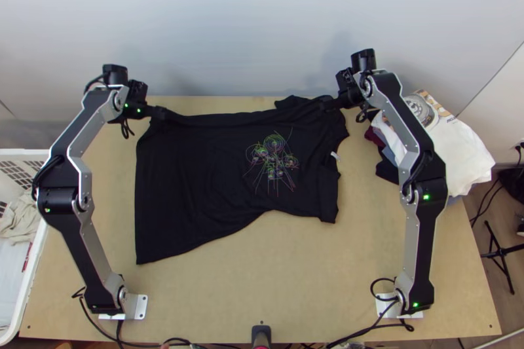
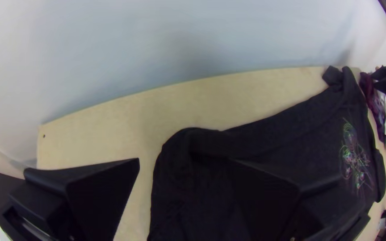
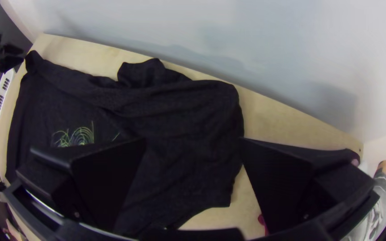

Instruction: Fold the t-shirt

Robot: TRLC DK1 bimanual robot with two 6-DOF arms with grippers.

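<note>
The black t-shirt (image 1: 203,182) shows the print (image 1: 272,160), so it should flip over, plain side up, when I lift it by its near edge and lay it down.
The black t-shirt (image 1: 196,179) lies across the middle of the table, print facing up, its far edge turned over in a long strip and one sleeve poking out at the back. My left gripper (image 1: 157,113) is at the shirt's far left corner; in the left wrist view the left gripper (image 2: 184,163) stands open over the shirt's corner (image 2: 179,147). At the far edge near the collar end is my right gripper (image 1: 327,104). In the right wrist view the right gripper (image 3: 193,140) is open above the shirt (image 3: 188,116).
A pile of folded clothes (image 1: 462,152) lies at the table's right back corner. Beyond the left edge stands a white basket (image 1: 33,270) with cloth in it. Bare table (image 1: 295,277) shows in front of the shirt.
</note>
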